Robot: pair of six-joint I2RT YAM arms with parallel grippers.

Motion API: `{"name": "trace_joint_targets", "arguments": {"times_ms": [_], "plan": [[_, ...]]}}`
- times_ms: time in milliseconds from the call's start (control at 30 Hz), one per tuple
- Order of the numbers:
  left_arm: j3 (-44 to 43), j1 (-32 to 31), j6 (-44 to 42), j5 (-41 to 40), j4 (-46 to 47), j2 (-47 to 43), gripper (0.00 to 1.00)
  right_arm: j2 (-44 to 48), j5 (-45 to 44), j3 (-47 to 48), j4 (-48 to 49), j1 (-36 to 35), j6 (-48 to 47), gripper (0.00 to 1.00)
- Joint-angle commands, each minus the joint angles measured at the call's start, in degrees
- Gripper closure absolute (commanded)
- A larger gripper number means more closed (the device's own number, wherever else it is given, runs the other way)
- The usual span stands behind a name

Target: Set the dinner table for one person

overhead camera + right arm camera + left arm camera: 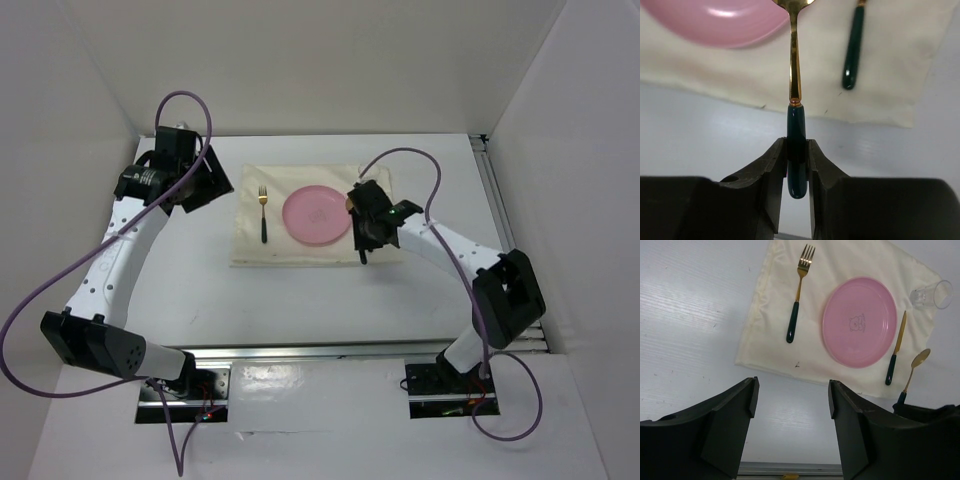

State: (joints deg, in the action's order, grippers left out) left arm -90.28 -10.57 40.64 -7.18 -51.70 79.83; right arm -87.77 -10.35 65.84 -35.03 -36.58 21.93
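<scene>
My right gripper should keep going past the knife and let go on the free cloth beyond it, because the gold spoon points the same way as the knife.
The dinner table is a white top with a cream cloth on it. On the cloth lie a gold fork with a dark green handle, a pink plate and a matching knife right of the plate. My right gripper is shut on the dark green handle of a gold spoon, left of the knife at the plate's right edge. My left gripper is open and empty, off the cloth's left side.
A clear glass is at the cloth's far right corner, beyond the knife. Metal rails run along the table's near edge and right edge. White walls enclose the table.
</scene>
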Motion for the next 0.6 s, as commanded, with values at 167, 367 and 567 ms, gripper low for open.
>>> {"name": "trace_joint_targets", "arguments": {"times_ms": [167,367,567], "plan": [[-2.27,0.37,-1.36,0.85,1.78,0.15,0.26,-11.37,0.24,9.83,4.88,11.35,-1.27,1.00],[-2.27,0.37,-1.88,0.85,1.78,0.15,0.26,-18.93,-0.81,12.64,7.33,14.51,-3.04,1.00],[-2.88,0.37,-1.88,2.08,1.78,0.15,0.26,-23.94,-4.06,14.66,7.34,15.04,-4.44,1.00]]}}
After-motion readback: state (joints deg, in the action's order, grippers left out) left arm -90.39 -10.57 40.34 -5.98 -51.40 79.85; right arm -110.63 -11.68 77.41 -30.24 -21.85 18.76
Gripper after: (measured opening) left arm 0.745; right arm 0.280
